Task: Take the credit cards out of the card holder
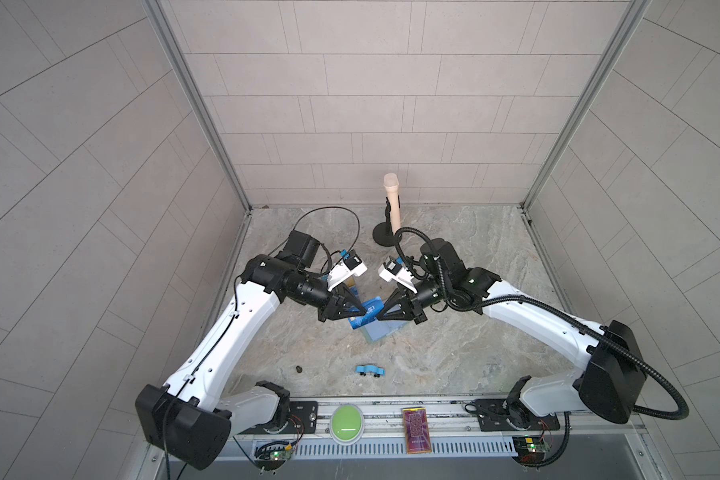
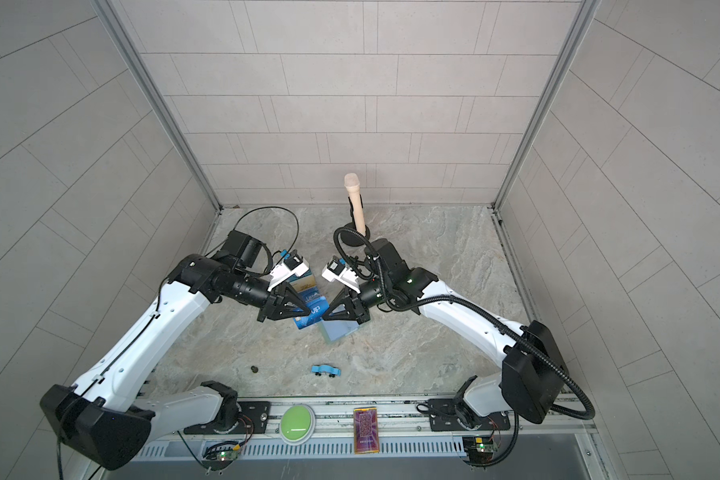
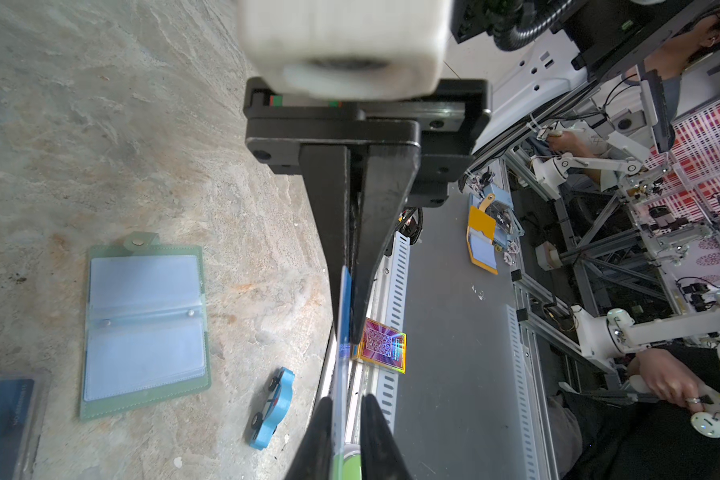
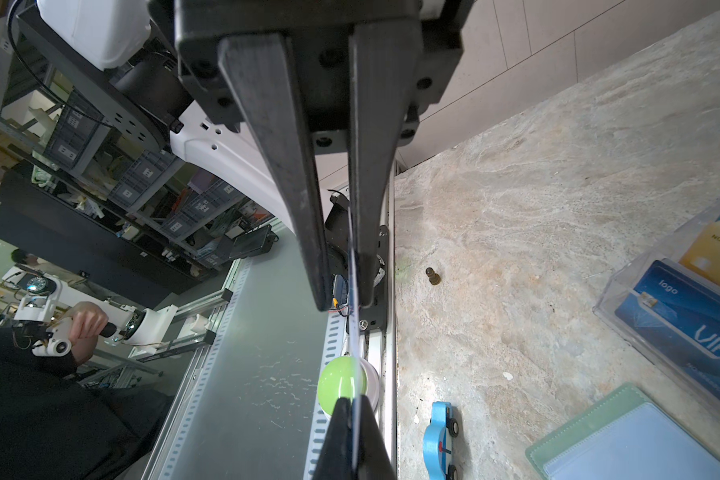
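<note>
The acrylic stand (image 4: 680, 320) is on my left gripper's side and the credit card (image 1: 367, 312) reaches across both grippers, so my right gripper should pass the card over and move away.
The mint-green card holder (image 3: 142, 328) lies open and flat on the stone table, its clear sleeve pages up; in both top views it lies just below the two gripper tips (image 1: 385, 330) (image 2: 337, 330). A thin light-blue credit card (image 3: 344, 332) (image 4: 353, 332) hangs edge-on in the air between the two grippers. My right gripper (image 4: 352, 405) (image 1: 379, 319) is shut on one end of it. At its other end my left gripper (image 3: 348, 409) (image 1: 362, 311) straddles the card, which rests against one finger while a narrow gap is left to the other.
A clear acrylic stand (image 4: 612, 291) with the "VIP", gold and printed blue cards stands beside the card holder. A blue toy car (image 1: 370, 370) and a small dark piece (image 1: 298, 368) lie nearer the front. A microphone on a stand (image 1: 391, 203) is at the back.
</note>
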Controlling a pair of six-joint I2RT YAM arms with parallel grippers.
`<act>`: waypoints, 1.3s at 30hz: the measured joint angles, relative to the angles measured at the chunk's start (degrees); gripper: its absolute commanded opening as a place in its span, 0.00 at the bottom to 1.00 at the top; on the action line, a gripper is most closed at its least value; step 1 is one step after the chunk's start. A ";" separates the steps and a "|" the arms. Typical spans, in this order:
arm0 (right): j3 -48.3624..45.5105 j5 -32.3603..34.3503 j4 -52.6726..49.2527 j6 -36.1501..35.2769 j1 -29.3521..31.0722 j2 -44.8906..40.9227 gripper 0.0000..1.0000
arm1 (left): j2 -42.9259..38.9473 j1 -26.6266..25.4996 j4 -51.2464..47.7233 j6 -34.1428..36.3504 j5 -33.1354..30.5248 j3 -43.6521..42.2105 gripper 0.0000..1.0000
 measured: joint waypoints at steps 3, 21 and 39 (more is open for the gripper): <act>0.20 -0.04 -0.09 0.00 0.02 0.00 0.00 | 0.00 0.00 0.07 -0.02 -0.02 0.00 0.09; -3.41 4.37 -0.11 -0.66 -1.62 -2.93 0.50 | 0.37 0.11 2.97 -1.18 -3.74 -0.68 0.00; -19.04 48.22 5.51 2.60 -7.39 -20.70 0.81 | 6.08 3.80 21.92 5.86 -26.01 -8.46 0.00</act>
